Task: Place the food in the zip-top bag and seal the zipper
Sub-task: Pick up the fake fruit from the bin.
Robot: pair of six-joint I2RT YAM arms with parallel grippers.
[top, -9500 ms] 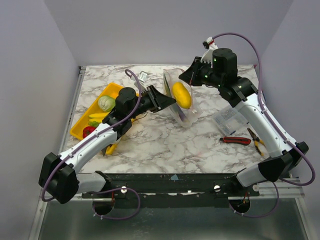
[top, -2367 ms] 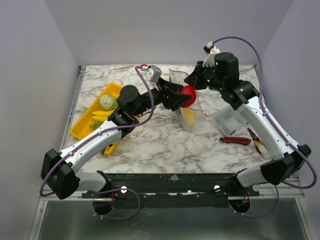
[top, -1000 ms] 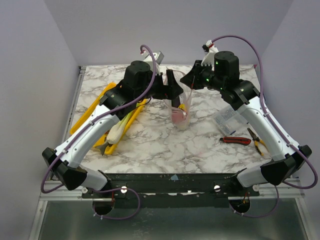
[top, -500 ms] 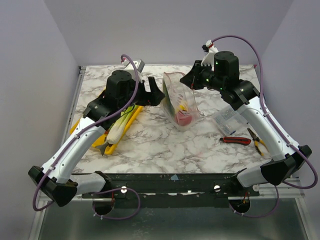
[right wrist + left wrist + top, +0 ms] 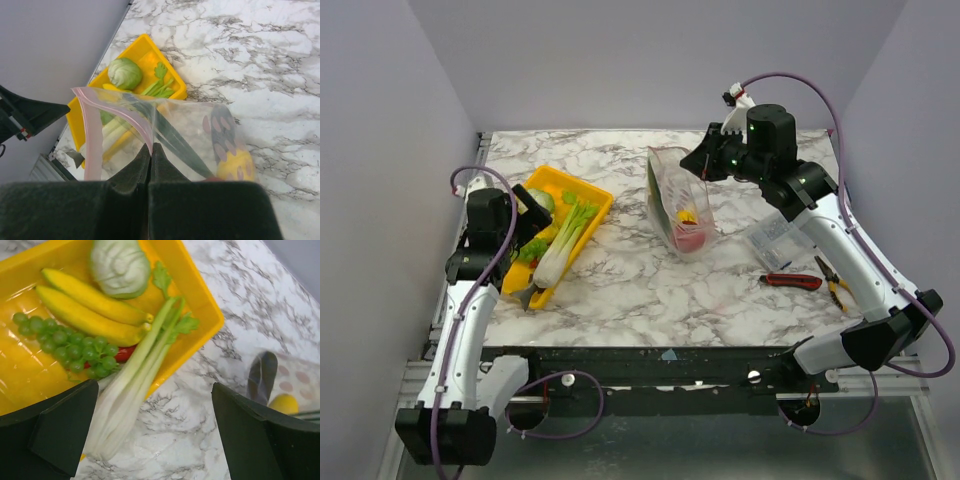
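My left gripper is on its way down to the green grapes [image 5: 69,343], which lie over the red piece [image 5: 106,356] and are open from above. It should keep going down to them and close there.
The clear zip-top bag [image 5: 678,205] stands with its mouth up mid-table. My right gripper [image 5: 700,166] is shut on its far rim, pinching the pink zipper [image 5: 90,135] between the fingertips [image 5: 151,146]. Inside the bag lie a yellow piece [image 5: 235,165], a red piece [image 5: 690,238] and a dark purple piece [image 5: 222,132]. My left gripper [image 5: 532,222] hangs open and empty over the yellow tray [image 5: 592,196], well left of the bag. The tray holds a pale green round head [image 5: 120,265], two yellow bananas [image 5: 90,315], green grapes [image 5: 65,342], a red piece [image 5: 125,354] and green stalks [image 5: 135,385].
A small clear packet of grey bits [image 5: 778,238] lies right of the bag. A red-handled tool [image 5: 792,282] and yellow-handled pliers [image 5: 835,283] lie near the right arm. Grey walls close in the table on three sides.
My left arm has swung back from the bag mouth to the tray at the left, its jaws opening wider. The red piece now lies in the bag. The right gripper keeps its pinch.
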